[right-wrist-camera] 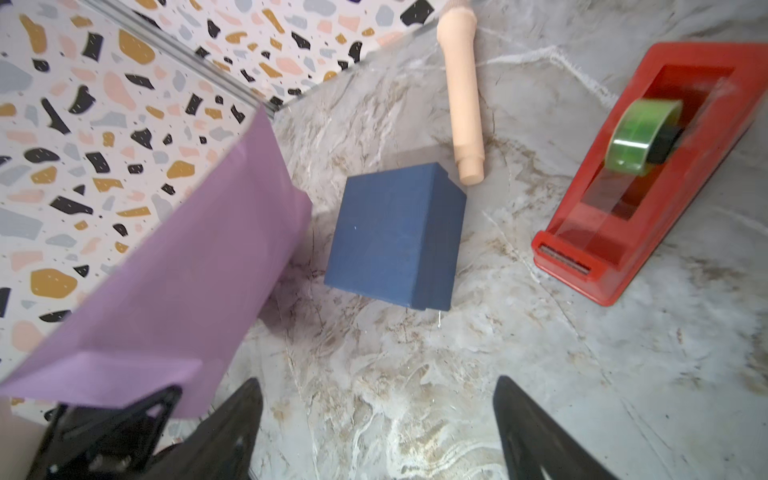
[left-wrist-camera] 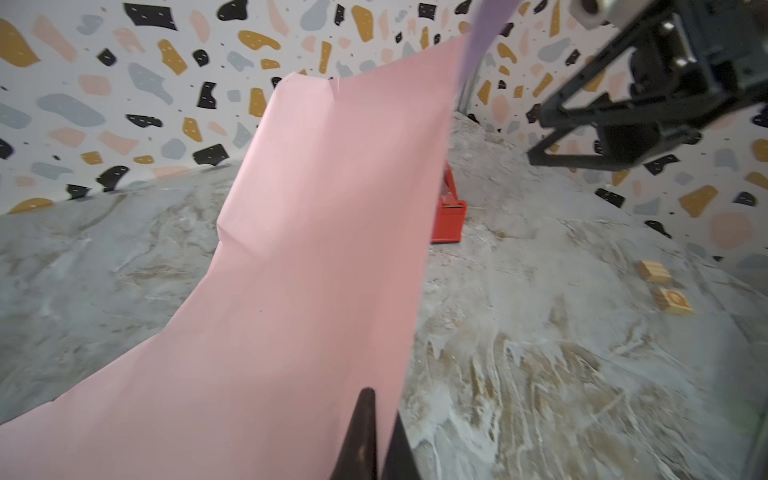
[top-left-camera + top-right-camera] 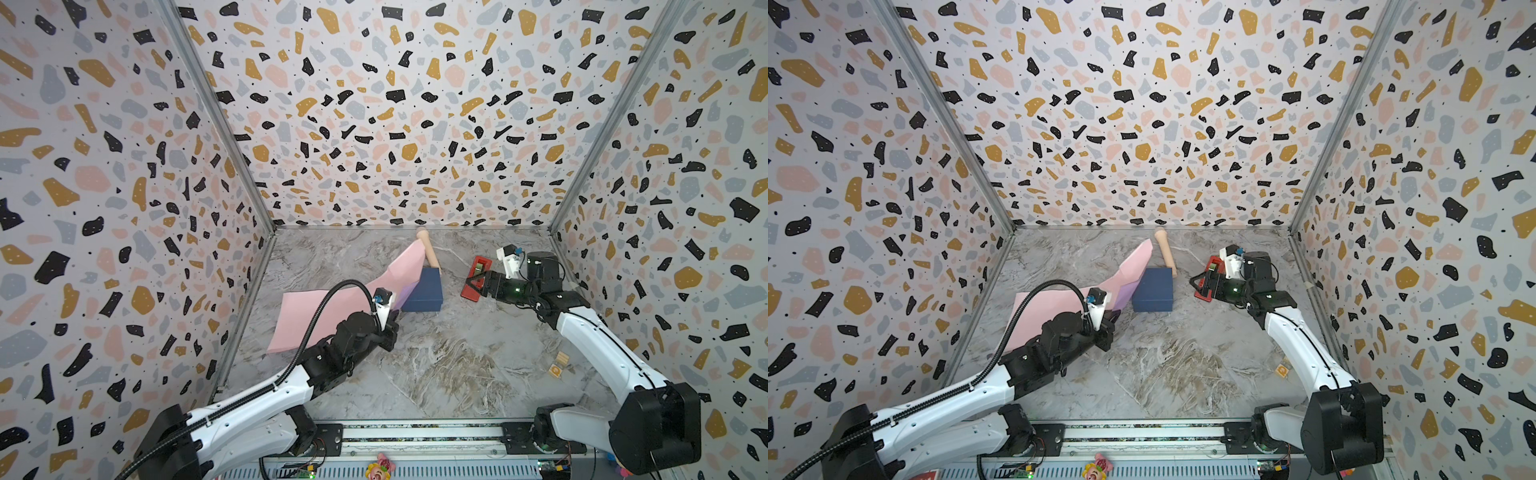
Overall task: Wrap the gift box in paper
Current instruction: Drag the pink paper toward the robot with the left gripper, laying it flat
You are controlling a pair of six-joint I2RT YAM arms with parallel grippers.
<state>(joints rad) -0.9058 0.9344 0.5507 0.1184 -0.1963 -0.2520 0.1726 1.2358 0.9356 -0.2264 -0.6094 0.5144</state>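
The marble (image 3: 440,356) in front of the gift box is clear. My left gripper should keep pulling the paper's edge across it (image 3: 473,379) until the paper lies flat.
The dark navy gift box (image 3: 424,291) (image 3: 1153,289) (image 1: 395,237) sits on the marble tabletop near the middle back. The paper (image 3: 320,309) (image 3: 1036,316) (image 2: 324,232), pink on one face and lilac (image 1: 178,282) on the other, rises in a curve just left of the box, not covering it. My left gripper (image 3: 395,323) (image 3: 1111,323) (image 2: 380,405) is shut on the paper's near edge. My right gripper (image 3: 471,286) (image 3: 1200,282) (image 1: 376,386) hangs open over bare table right of the box, with nothing between its fingers.
A red tape dispenser (image 3: 478,270) (image 1: 648,174) (image 2: 449,216) with a green roll lies under and beside the right gripper. A beige toy microphone (image 3: 428,249) (image 1: 463,95) lies behind the box, touching its far corner. Two small wooden blocks (image 3: 559,363) (image 2: 665,286) sit at the right.
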